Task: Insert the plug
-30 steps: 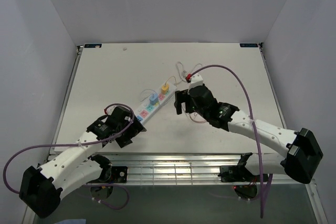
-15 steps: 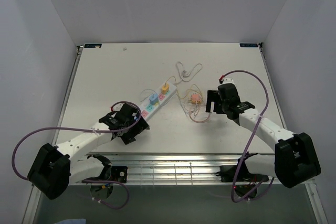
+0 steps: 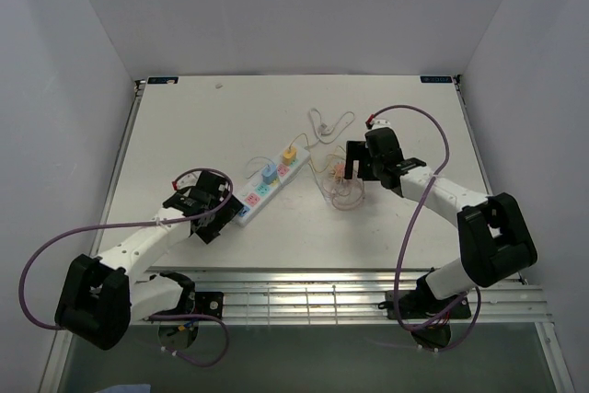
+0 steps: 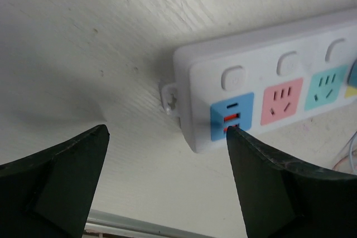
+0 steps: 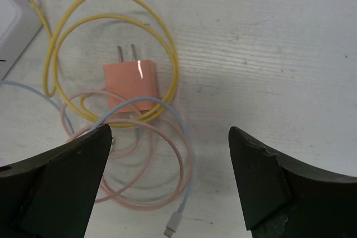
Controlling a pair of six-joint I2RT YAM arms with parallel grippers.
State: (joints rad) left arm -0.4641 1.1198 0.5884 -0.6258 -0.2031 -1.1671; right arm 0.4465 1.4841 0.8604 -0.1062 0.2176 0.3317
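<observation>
Yellow and pale blue cable loops (image 5: 146, 110) lie across the pink plug, so the robot's right gripper should grip the pink cable (image 5: 181, 163) and raise the plug clear before it plugs it in.
The pink two-prong plug (image 5: 131, 85) lies flat on the table among yellow, pink and pale blue cable loops, prongs pointing away from my right gripper (image 5: 170, 130). That gripper is open and hovers just short of the plug (image 3: 342, 172), holding nothing. The white power strip (image 3: 267, 181) lies diagonally at mid-table, with a blue plug (image 3: 270, 172) and a yellow plug (image 3: 289, 153) seated in it. My left gripper (image 4: 167, 130) is open at the strip's near end (image 4: 262, 96), where blue, pink and green sockets show. Its right fingertip (image 4: 245, 149) overlaps the strip's corner.
A white cable connector (image 5: 174, 224) lies loose below the pink plug. A thin pale cable (image 3: 329, 121) curls beyond the strip. The white table (image 3: 184, 126) ends in a metal rail (image 3: 304, 287) near the arm bases. Purple hoses arc over both arms.
The right arm pulled back to the right, then came in again beside the pink plug. The left gripper shifted slightly up-left along the strip's near end. Both stayed open.
</observation>
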